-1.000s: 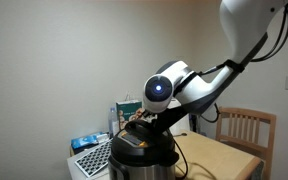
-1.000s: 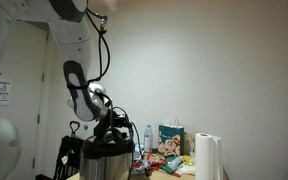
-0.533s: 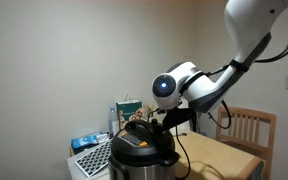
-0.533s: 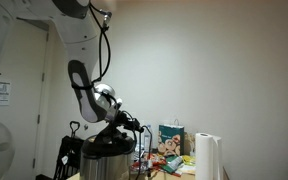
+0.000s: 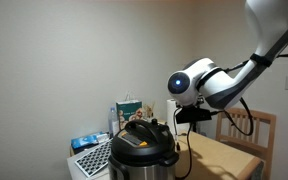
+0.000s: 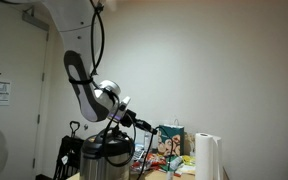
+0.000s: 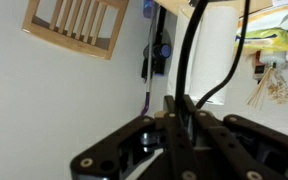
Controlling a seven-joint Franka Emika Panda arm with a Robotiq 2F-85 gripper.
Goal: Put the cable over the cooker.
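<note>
The cable droops (image 5: 189, 157) next to the cooker and the robot's gripper is out beyond the lid's edge, so next the gripper brings the cable back toward the black lid (image 5: 143, 135) before it opens.
The cooker (image 5: 141, 148) is a round steel pot with a black lid, standing at the table's left in both exterior views (image 6: 106, 160). My gripper (image 5: 187, 114) hangs just right of the lid and slightly above it, also seen from the opposite side (image 6: 144, 125). In the wrist view the gripper (image 7: 181, 100) is shut on the thin black cable (image 7: 191, 50), which rises from between the fingers. Below the gripper the cable (image 5: 189, 150) droops beside the cooker; where it joins the cooker is hidden.
A wooden chair (image 5: 250, 128) stands behind the wooden table (image 5: 226, 157). A white paper-towel roll (image 6: 207, 158), a green bag (image 6: 171, 136) and small groceries sit beside the cooker. A blue box (image 5: 86, 143) lies at its far side.
My gripper has moved sideways away from the cooker's lid, with the cable still pinched in it. The cooker has not moved.
</note>
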